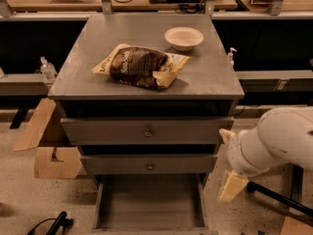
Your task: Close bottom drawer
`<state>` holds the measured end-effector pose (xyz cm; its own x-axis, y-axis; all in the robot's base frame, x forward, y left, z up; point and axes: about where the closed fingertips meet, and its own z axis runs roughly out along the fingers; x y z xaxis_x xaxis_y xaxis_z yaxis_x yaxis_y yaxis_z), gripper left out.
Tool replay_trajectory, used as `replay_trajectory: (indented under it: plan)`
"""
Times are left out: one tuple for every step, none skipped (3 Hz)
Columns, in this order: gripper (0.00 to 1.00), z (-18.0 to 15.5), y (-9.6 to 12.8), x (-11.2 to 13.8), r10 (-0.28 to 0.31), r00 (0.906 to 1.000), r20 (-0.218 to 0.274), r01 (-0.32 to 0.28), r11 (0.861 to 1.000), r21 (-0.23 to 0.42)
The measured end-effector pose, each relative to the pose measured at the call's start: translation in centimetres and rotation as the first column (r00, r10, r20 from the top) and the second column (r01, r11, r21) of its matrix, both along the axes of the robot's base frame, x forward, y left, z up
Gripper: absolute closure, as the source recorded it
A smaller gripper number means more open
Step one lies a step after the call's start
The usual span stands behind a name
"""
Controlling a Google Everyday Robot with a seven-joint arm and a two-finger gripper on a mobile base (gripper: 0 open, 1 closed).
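I go on moving my gripper down beside the drawer [218,219] until it reaches the front of the drawer, because my gripper hangs clear of the bottom drawer's open tray [150,201].
The bottom drawer [149,202] of the grey cabinet is pulled out toward the camera. Its plain grey tray interior is empty, and its front is cut off by the lower frame edge. My gripper [229,160] hangs at the end of the white arm, to the right of the cabinet at the height of the middle drawer. It is apart from the bottom drawer and holds nothing. Its cream fingers [232,186] stand wide apart, one low and one higher near the cabinet's right corner.
The top drawer front [146,130] and middle drawer front [149,164] are shut. A snack bag [139,66] and a white bowl [184,37] lie on the cabinet top. Cardboard pieces [46,148] lean at the left. A black stand leg [279,199] lies on the floor at the right.
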<state>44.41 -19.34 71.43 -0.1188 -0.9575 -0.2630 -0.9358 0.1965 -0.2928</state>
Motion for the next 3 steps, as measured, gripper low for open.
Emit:
replay_trajectory:
  plan:
    - [0.00,-4.4,0.3,-1.0,-0.028,0.9992,-0.028,0.028,1.000,0.011]
    - [0.00,-10.1,1.2,-2.5,-0.029,0.9990,-0.034,0.028,0.999,-0.023]
    - [0.00,-18.5,0.2,-6.6,-0.017,0.9978,-0.065,0.012,0.997,-0.075]
